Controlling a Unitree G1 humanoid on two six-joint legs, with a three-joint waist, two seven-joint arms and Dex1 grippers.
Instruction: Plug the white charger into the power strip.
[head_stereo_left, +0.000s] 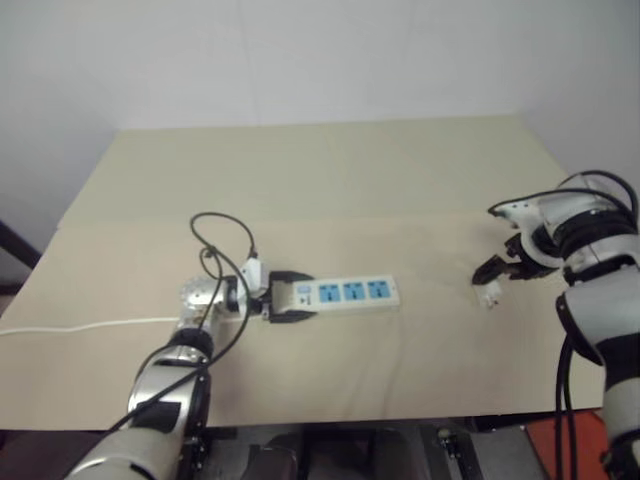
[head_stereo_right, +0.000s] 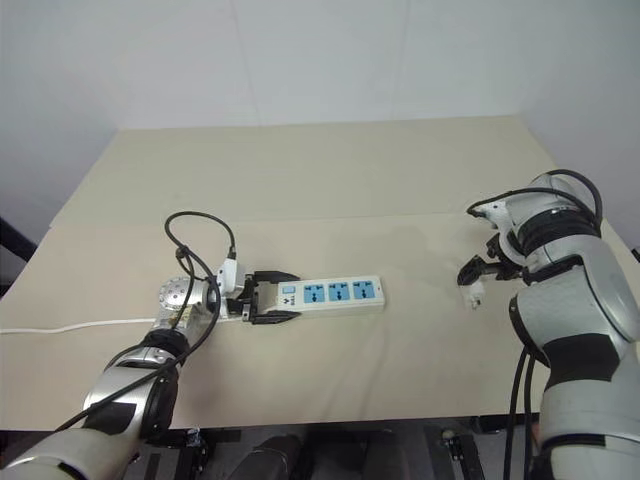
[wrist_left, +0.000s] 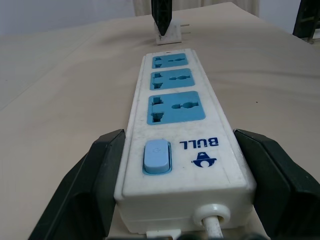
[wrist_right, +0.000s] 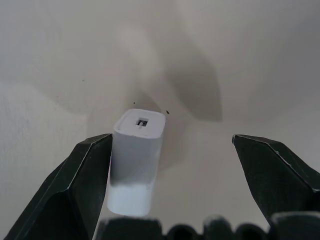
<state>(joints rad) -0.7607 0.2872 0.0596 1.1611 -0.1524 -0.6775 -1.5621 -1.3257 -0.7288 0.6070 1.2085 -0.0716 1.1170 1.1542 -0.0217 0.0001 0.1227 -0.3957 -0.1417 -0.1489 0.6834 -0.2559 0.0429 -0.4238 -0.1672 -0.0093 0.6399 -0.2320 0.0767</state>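
I see a small port on the charger's end, so the white charger will stand upright, port up, once I push it into the power strip.
The power strip is a long white bar with three blue sockets, lying flat near the middle of the tan table. My left gripper is shut on its switch end, one black finger on each long side. To the strip's right, apart from it, the small white charger lies on the table. My right gripper points down over it, open. In the right wrist view the charger sits between the fingers, close to one finger and well clear of the other.
The strip's white cord runs along the table toward its left edge. A black cable loops above my left wrist. The tabletop stretches bare behind the strip and between strip and charger. The table's front edge is close below both arms.
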